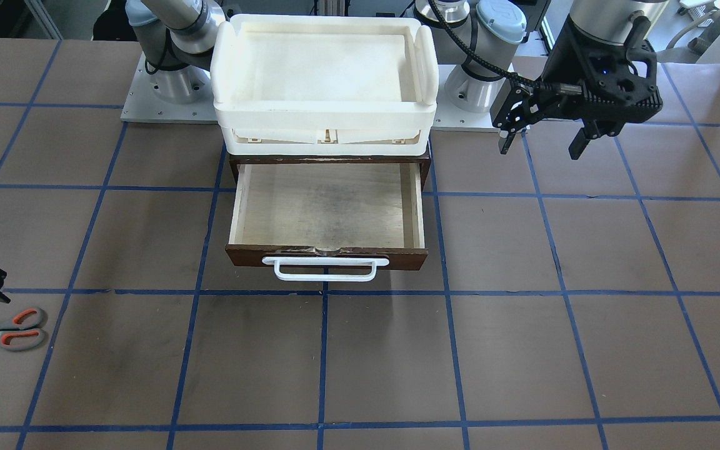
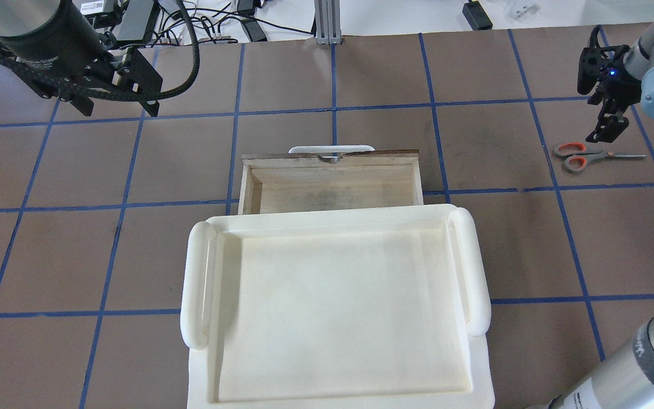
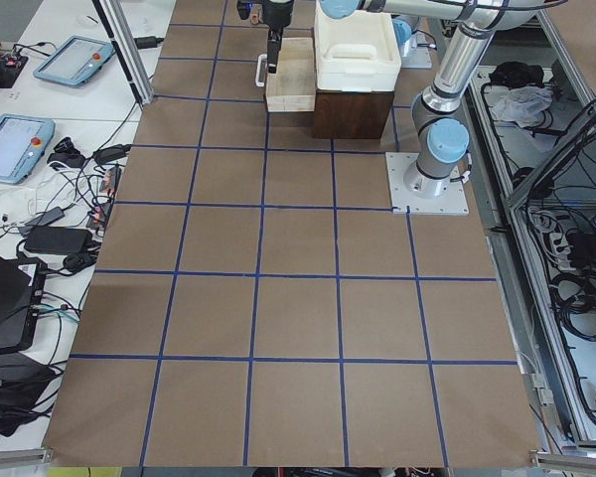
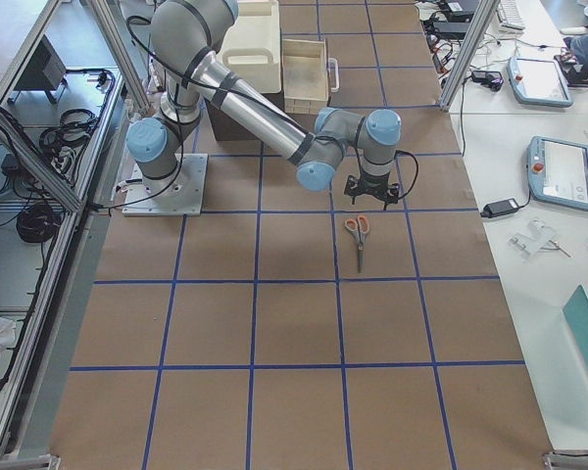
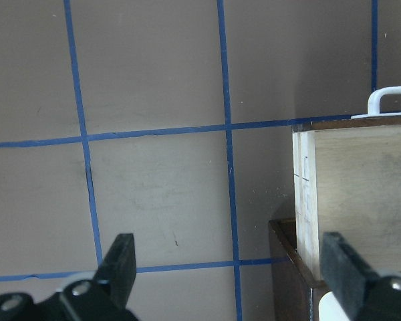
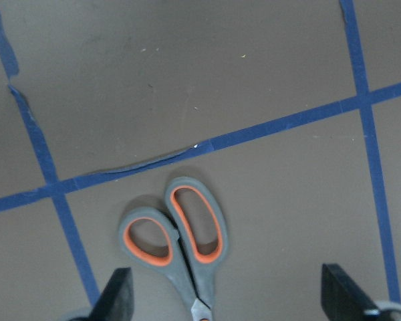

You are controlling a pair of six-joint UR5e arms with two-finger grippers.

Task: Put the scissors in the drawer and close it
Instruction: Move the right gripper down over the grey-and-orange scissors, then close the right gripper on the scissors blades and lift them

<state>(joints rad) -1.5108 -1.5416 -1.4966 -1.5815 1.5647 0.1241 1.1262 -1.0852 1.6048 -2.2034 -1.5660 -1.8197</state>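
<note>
The grey handles [image 1: 24, 329] lie snugly side by side. The scissors [image 1: 4, 330] will stay closed and level when I lift them with my right gripper.
The scissors [image 1: 13, 329] lie flat on the table far to my right, grey handles lined orange-red. They also show in the overhead view [image 2: 582, 156] and the right side view [image 4: 358, 235]. My right gripper [image 6: 228, 297] is open and hovers over the handle loops [image 6: 177, 231] without touching them; it also shows from overhead [image 2: 606, 129]. The drawer [image 1: 329, 255] is pulled open, empty, with its white bar handle [image 1: 325, 270] toward the far side. My left gripper [image 1: 541, 150] is open and empty, raised left of the drawer [image 5: 354, 194].
A white plastic tray [image 1: 325, 106] sits on top of the dark brown cabinet [image 1: 235, 165] and overhangs the drawer's rear. Blue tape lines grid the brown table [image 2: 332, 74]. Both arm bases stand behind the cabinet.
</note>
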